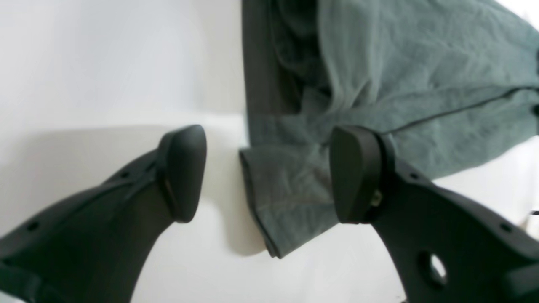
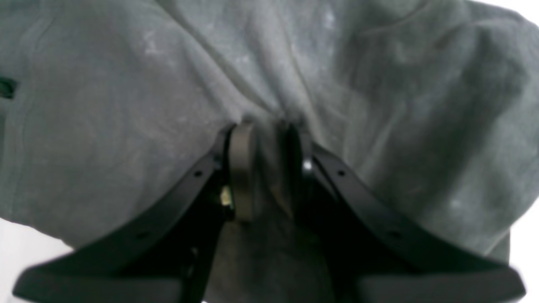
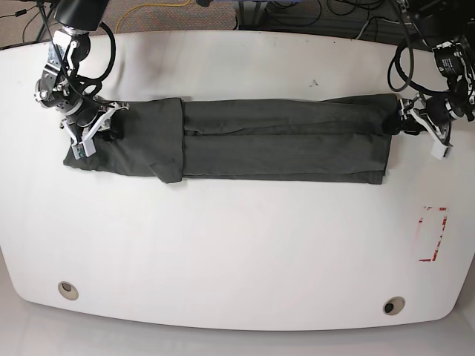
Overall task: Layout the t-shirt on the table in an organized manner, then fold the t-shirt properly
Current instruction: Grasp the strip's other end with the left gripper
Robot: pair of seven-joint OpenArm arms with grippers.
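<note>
The t-shirt's loose end (image 1: 280,189) is between my left gripper's open fingers. I should keep sliding in along the t-shirt until its layers (image 1: 343,91) fill the gap, and then close.
The dark grey t-shirt (image 3: 282,141) lies as a long strip across the white table (image 3: 237,245), with one end doubled over at the view's left. My right gripper (image 2: 267,168) is shut on a pinched ridge of the t-shirt (image 2: 126,105); in the base view it sits at the strip's left end (image 3: 100,127). At the strip's right end is my left gripper (image 3: 402,122). It stands open (image 1: 269,174) just above the table (image 1: 105,63). A hemmed corner of the t-shirt (image 1: 290,185) lies flat between its fingers (image 1: 181,172), loose and not pinched.
A red-and-white sticker (image 3: 434,233) is on the table's right side. Two round grommet holes (image 3: 67,289) (image 3: 393,305) sit near the front edge. Cables (image 3: 297,15) run behind the table's far edge. A small black mark (image 3: 315,83) lies beyond the strip.
</note>
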